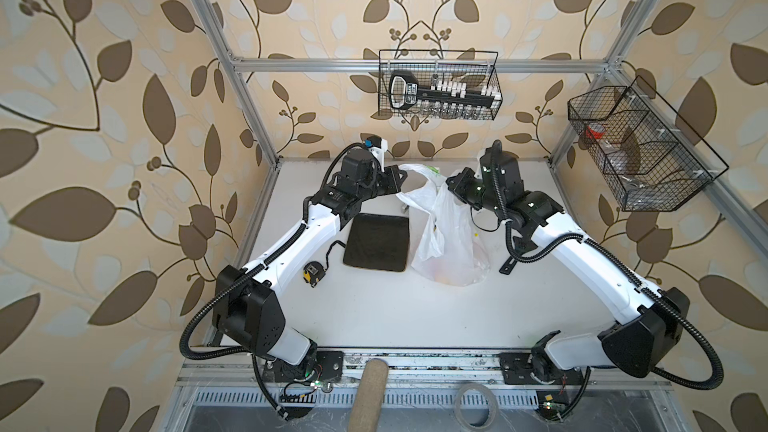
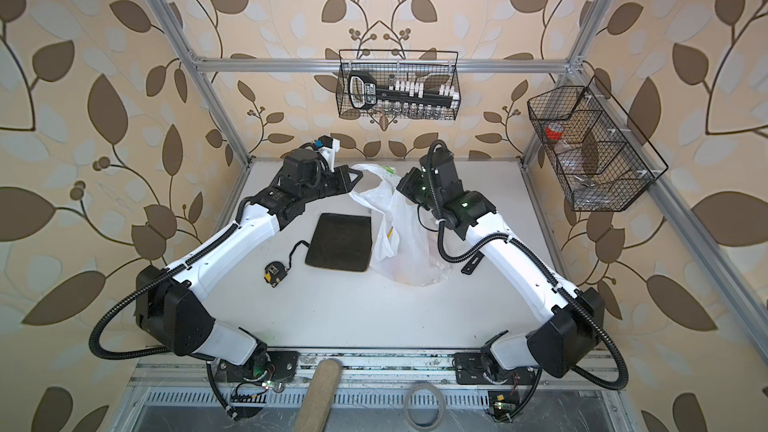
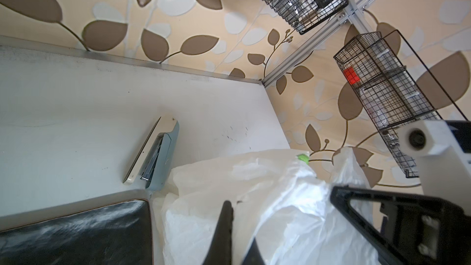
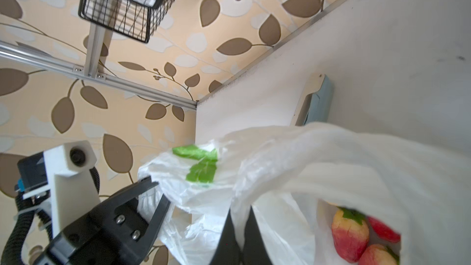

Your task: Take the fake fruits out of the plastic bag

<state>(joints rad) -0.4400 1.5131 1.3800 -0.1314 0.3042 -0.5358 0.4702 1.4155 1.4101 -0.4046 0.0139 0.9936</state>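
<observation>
The bag's side [image 1: 454,240] rises high above the fake fruits. So next my left gripper brings the bag down while my right gripper opens the bag's opening [image 4: 338,189] wide before reaching in.
The plastic bag [image 1: 449,243] [image 2: 405,251] is thin, white and crinkly, with a green print near its top. It is stretched upward from the table between my two arms. My left gripper [image 1: 400,178] [image 3: 234,207] is shut on one side of the bag's top. The right gripper [image 1: 452,183] [image 4: 240,212] is shut on a fold at the other side. In the right wrist view the bag's mouth gapes, and the fake fruits [image 4: 350,235] lie inside: three reddish strawberry-like ones show. In a top view they are only a faint orange tint [image 1: 446,274] through the film.
A dark square plate [image 1: 378,241] lies just left of the bag. A yellow-black tape measure [image 1: 313,274] sits nearer the left arm. A grey-white stapler [image 3: 155,154] lies behind the bag. Wire baskets hang at the back [image 1: 438,85] and right [image 1: 640,147].
</observation>
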